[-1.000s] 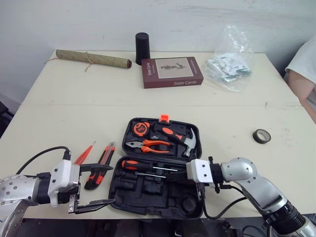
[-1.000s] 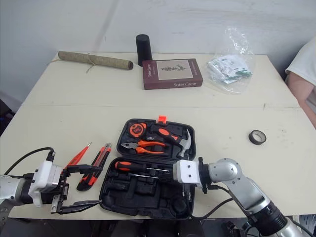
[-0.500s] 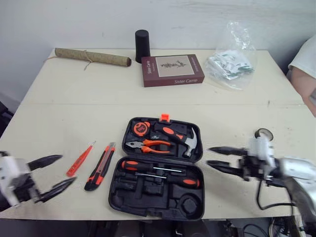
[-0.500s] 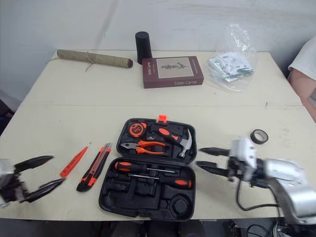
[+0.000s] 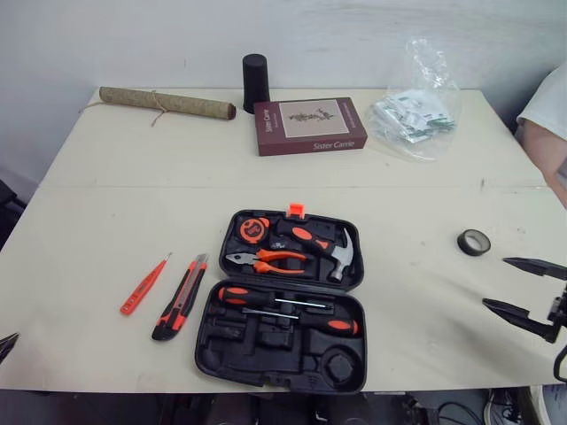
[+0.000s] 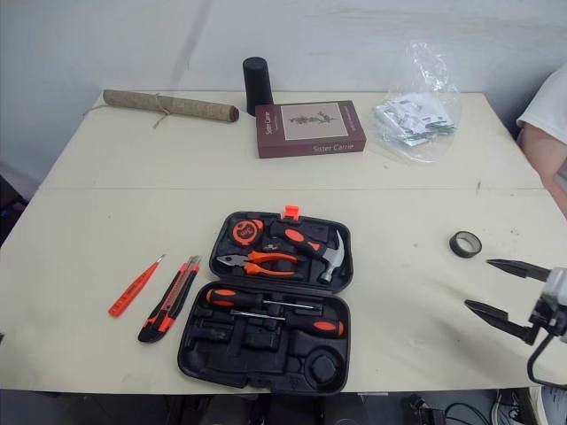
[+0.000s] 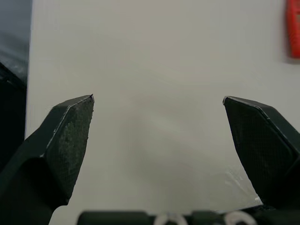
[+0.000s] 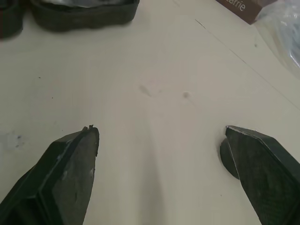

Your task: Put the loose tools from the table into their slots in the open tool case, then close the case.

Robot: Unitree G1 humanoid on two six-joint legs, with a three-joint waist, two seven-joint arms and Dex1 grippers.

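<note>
A slim empty slot can be seen next to the orange-handled screwdrivers, so the red tester screwdriver will come to rest flat there when the robot lowers it.
The black tool case lies open at the table's centre front. Its far half holds a tape measure, pliers and a hammer; two orange-handled screwdrivers lie in the near half. A red tester screwdriver and a utility knife lie loose on the table left of the case. My right gripper hovers open and empty at the right edge, just in front of a black tape roll. In the left wrist view my left gripper stands open over bare table by the table's edge.
At the back stand a brown book, a black cylinder, a rolled mat and a clear plastic bag. A person's arm shows at the far right. The right wrist view catches the case's edge.
My right gripper opened and drew back from the case to the right edge; a screwdriver now lies in the near half. The left gripper withdrew to the front left corner.
</note>
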